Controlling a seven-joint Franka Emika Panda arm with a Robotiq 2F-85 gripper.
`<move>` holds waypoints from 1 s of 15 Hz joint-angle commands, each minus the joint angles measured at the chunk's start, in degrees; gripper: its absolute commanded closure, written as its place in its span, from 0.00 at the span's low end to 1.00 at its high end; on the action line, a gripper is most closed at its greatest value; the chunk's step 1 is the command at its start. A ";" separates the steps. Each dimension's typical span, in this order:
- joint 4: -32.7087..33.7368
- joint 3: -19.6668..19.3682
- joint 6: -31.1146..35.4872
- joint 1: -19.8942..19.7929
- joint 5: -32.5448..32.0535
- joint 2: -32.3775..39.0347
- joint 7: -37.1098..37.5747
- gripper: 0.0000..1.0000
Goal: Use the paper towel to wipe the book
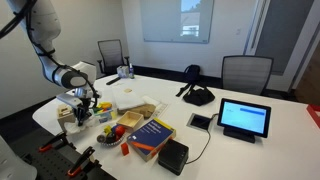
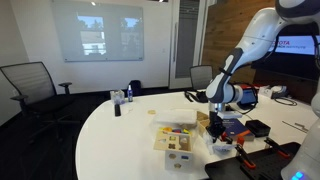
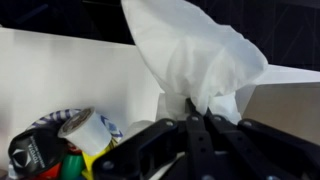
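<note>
My gripper keeps going down until the paper towel (image 3: pixel 195 50), which hangs over the clear white patch (image 3: pixel 118 82) beside the bowl, touches the table, and then lets go.
My gripper (image 3: pixel 190 112) is shut on a crumpled white paper towel (image 3: pixel 195 55) that fans out beyond the fingertips. In both exterior views the gripper (image 1: pixel 85 100) (image 2: pixel 215 108) hangs just above the table at its cluttered end. The book (image 1: pixel 150 133), thick with a dark blue cover, an orange-red stripe and a yellow edge, lies flat near the table's front edge, apart from the gripper. In an exterior view a large part of the book (image 2: pixel 232 126) shows behind the arm. The book is out of the wrist view.
A lit tablet (image 1: pixel 244 118), a small black box (image 1: pixel 172 153) and a black pad (image 1: pixel 200 121) lie near the book. A bowl of small items (image 3: pixel 60 140) sits beside the gripper. A wooden tray (image 2: pixel 175 140), a bottle (image 2: pixel 128 92) and chairs (image 1: pixel 245 72) stand around.
</note>
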 commanded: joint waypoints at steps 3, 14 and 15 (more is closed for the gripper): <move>1.05 -2.06 2.72 0.86 -2.38 5.07 0.98 0.99; 11.52 -3.86 3.53 1.14 -9.62 17.32 0.10 0.72; 12.02 -3.65 4.09 1.07 -9.83 17.88 -0.12 0.70</move>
